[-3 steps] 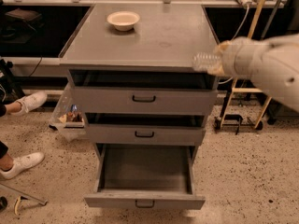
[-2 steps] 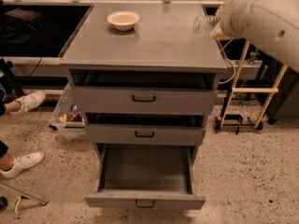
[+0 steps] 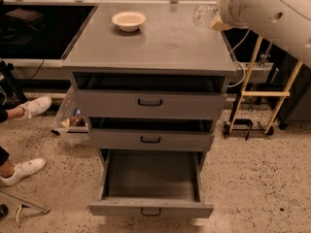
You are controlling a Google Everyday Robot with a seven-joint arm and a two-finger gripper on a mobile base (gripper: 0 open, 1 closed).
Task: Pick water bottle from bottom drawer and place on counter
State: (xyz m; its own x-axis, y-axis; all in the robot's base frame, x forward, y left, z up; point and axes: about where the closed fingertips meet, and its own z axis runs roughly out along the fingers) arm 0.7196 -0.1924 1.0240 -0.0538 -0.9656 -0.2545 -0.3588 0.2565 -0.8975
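The water bottle [image 3: 204,15] is above the open counter [image 3: 180,41], well away from the cream bowl. My gripper should keep lowering the bottle until it sits there, and then let go.
The water bottle [image 3: 203,14], clear and crinkled, hangs above the back right part of the counter [image 3: 160,42]. My gripper [image 3: 214,20] comes in from the upper right on the big white arm [image 3: 272,13] and is shut on the water bottle, holding it on its side. The bottle's label band does not show. The bottom drawer [image 3: 150,178] is pulled wide open, and its inside shows nothing in it. Its small dark handle [image 3: 150,211] faces the camera.
A cream bowl [image 3: 129,20] stands at the counter's back left. The two upper drawers [image 3: 149,102] are slightly open. A wooden frame on wheels [image 3: 257,96] stands to the right. A plastic bin [image 3: 73,125] and a person's white shoes [image 3: 24,169] are on the floor at left.
My arm has risen and swung back with the water bottle, from beside the counter's right front edge up to above its back right part. The drawers and the bowl have not moved.
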